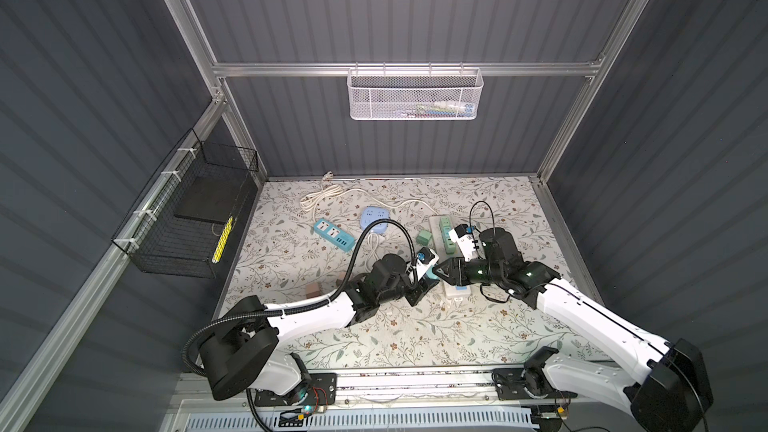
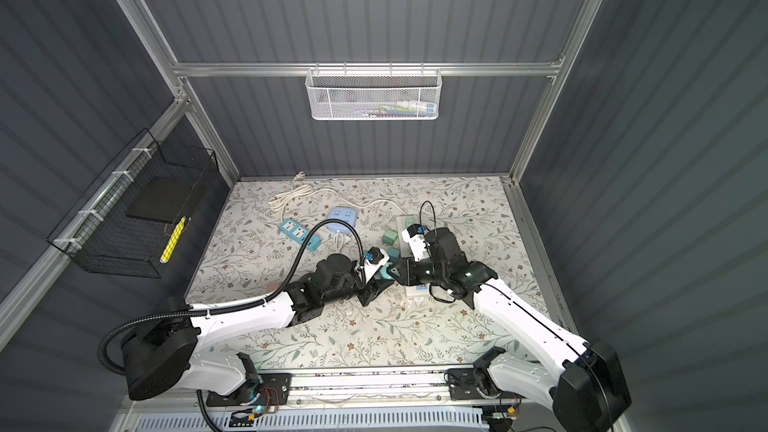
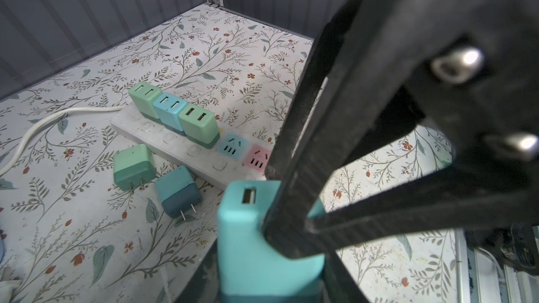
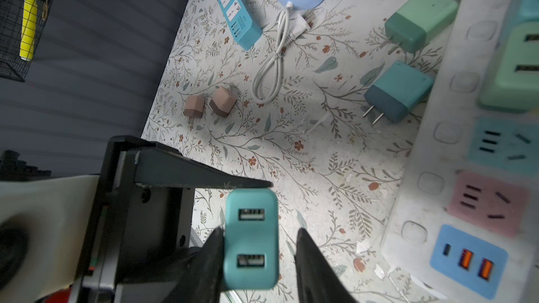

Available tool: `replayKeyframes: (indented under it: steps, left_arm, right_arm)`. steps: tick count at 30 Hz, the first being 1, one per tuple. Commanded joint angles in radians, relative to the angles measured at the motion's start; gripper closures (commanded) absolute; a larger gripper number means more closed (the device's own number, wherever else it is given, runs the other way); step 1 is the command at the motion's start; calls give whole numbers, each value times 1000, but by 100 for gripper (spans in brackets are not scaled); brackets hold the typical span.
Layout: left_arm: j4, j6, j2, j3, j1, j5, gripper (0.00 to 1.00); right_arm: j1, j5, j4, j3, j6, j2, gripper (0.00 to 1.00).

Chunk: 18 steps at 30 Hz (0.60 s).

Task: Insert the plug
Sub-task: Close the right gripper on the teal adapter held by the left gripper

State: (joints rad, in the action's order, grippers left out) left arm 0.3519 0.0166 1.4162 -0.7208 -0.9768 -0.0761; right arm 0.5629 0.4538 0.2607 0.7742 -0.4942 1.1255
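The plug (image 4: 250, 239) sits between my right gripper's still open fingers, so next my right gripper should close on it, before my left gripper opens and backs off and my right gripper inserts the plug into the teal socket (image 3: 232, 144).
The plug (image 4: 250, 240) is a teal two-port charger block, held above the table in both top views (image 1: 435, 274) (image 2: 386, 274). My left gripper (image 3: 268, 281) is shut on its body (image 3: 250, 243), one black finger (image 4: 204, 177) along its edge. My right gripper (image 4: 256, 237) straddles the same plug from the opposite side (image 1: 441, 270): one finger (image 4: 214, 246) touches it, while the table shows between the plug and the far finger. The white power strip (image 3: 175, 141) lies just beyond, with free blue (image 3: 233, 147) and pink (image 3: 258, 158) sockets. Three chargers (image 3: 170, 110) stand plugged in.
A green charger (image 3: 132, 167) and a dark teal one (image 3: 178, 190) lie loose beside the strip. Two brown plugs (image 4: 223, 100), a teal strip (image 1: 334, 234), a light blue socket block (image 1: 374, 218) and coiled white cable (image 1: 320, 197) sit further left. A black wire basket (image 1: 187, 222) hangs on the left wall.
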Motion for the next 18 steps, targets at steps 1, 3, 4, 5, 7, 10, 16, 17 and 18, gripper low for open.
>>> replayKeyframes:
  steps: [1, 3, 4, 5, 7, 10, 16, 17, 18]
  left_arm:
    - [4, 23, 8, -41, -7, -16, 92]
    - [-3, 23, 8, -46, -7, -14, 91]
    - [-6, 23, 10, -48, -7, -16, 91]
    - [-11, 24, 12, -51, -7, -17, 90]
    - [-17, 23, 17, -56, -7, -16, 89]
    - [-29, 21, 20, -64, -7, -7, 87]
    - [-89, -11, 5, -79, -7, 78, 45]
    - [-95, -27, -12, -73, -7, 100, 41]
    - [-96, -48, -34, -61, -8, 126, 37]
  right_arm:
    - [1, 39, -36, 10, -13, 26, 60]
    - [2, 37, -41, 7, -14, 29, 63]
    - [3, 42, -42, 7, -14, 31, 64]
    - [3, 47, -45, 5, -15, 34, 64]
    - [2, 55, -47, 5, -14, 42, 68]
    - [5, 54, -48, 5, -15, 45, 73]
    - [5, -12, -34, 7, -5, 14, 77]
    - [5, -45, -23, 7, 6, 4, 77]
    - [5, -82, -10, 8, 19, 0, 78]
